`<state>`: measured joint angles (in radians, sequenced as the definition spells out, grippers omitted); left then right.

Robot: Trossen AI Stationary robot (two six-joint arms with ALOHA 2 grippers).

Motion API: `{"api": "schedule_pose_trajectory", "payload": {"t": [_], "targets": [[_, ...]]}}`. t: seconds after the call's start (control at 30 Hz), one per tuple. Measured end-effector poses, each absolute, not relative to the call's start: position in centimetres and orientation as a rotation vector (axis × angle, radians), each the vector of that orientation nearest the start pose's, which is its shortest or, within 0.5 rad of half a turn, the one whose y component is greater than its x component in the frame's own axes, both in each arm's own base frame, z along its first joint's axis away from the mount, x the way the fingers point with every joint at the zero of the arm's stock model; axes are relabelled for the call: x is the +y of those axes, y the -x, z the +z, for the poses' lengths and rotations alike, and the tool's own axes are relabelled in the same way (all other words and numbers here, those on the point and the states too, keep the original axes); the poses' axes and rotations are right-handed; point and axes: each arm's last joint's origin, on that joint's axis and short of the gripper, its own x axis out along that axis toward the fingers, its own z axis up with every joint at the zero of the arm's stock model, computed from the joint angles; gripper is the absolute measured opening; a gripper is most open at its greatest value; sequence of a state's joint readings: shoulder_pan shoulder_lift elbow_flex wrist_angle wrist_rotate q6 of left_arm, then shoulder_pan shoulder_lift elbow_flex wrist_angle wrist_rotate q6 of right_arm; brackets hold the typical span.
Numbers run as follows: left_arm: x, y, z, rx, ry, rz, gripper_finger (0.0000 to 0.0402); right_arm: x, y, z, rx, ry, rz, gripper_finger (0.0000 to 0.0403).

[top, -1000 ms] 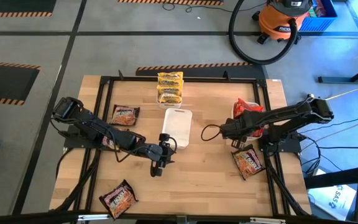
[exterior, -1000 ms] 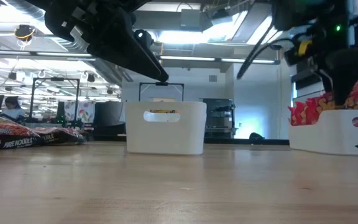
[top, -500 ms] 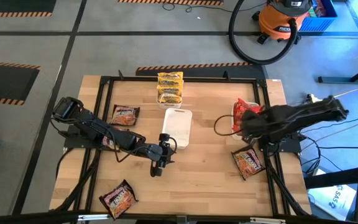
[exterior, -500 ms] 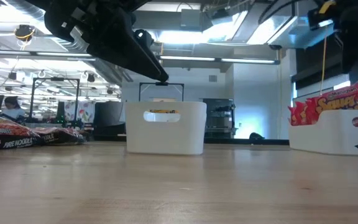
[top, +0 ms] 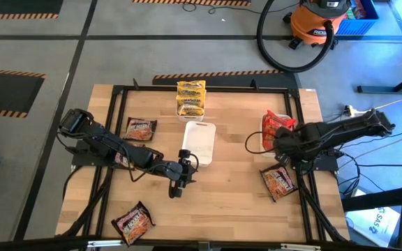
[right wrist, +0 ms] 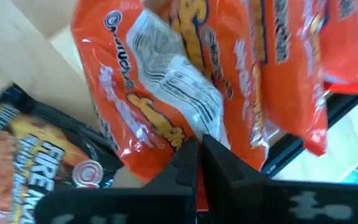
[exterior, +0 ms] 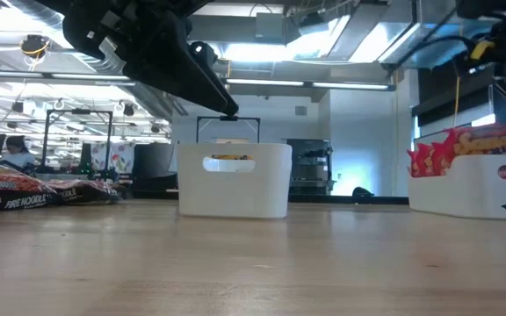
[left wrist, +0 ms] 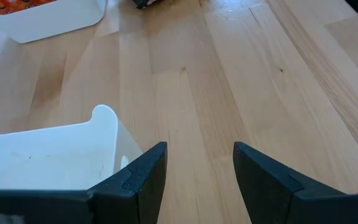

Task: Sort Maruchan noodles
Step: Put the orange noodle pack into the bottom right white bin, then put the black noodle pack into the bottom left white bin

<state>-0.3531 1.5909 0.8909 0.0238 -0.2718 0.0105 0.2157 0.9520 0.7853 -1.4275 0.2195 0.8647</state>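
Observation:
The red-orange packets (top: pixel 273 124) are inside their white tray. My right gripper should go on toward the empty middle white tray (top: pixel 198 143) and open beside it.
Red-orange Maruchan packets (top: pixel 278 124) lie piled in a white tray (exterior: pixel 473 186) at the table's right side. My right gripper (right wrist: pixel 199 149) is shut and hovers just above them (top: pixel 276 144). Yellow packets (top: pixel 191 97) are stacked at the far middle. Dark maroon packets lie flat on the wood at the far left (top: pixel 139 129), the near left (top: pixel 132 222) and the near right (top: pixel 279 181). My left gripper (left wrist: pixel 196 168) stands open over bare wood, just on the near side of the middle white tray (top: pixel 199 143).
A black frame (top: pixel 117 89) runs around the work area, and its rails cross the tabletop on both sides. Bare wood lies between the middle tray and the near edge (top: pixel 222 209). An orange shop vacuum (top: pixel 319 21) stands on the floor beyond the table.
My right gripper has drawn back toward the table's right edge, from beside the tray to over the red-orange packets, and it has shut. In the low view the top red-orange packet tipped up, then settled flatter in its tray.

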Motion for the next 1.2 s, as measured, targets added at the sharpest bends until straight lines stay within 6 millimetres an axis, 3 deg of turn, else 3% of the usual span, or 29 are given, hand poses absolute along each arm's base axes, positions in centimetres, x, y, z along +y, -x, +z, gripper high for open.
{"api": "schedule_pose_trajectory", "payload": {"t": [0.7, 0.8, 0.97, 1.2], "targets": [[-10.5, -30.9, 19.6, 0.643, -0.218, -0.081, 0.0179, 2.4, -13.5, 21.9, 1.540, -0.311, -0.674, 0.0005], [-10.5, -30.9, 19.6, 0.643, -0.218, -0.081, 0.0179, 2.5, -13.5, 22.7, 1.545, -0.325, -0.677, 0.0005], [-10.5, -30.9, 19.6, 0.643, -0.218, -0.081, 0.0179, 2.6, -13.9, 25.5, 1.490, -0.369, -0.663, 0.0005], [-10.5, -30.9, 19.6, 0.643, -0.213, -0.080, 0.0179, 3.2, -16.5, 28.3, 1.230, -0.477, -0.525, 0.0005]]}}
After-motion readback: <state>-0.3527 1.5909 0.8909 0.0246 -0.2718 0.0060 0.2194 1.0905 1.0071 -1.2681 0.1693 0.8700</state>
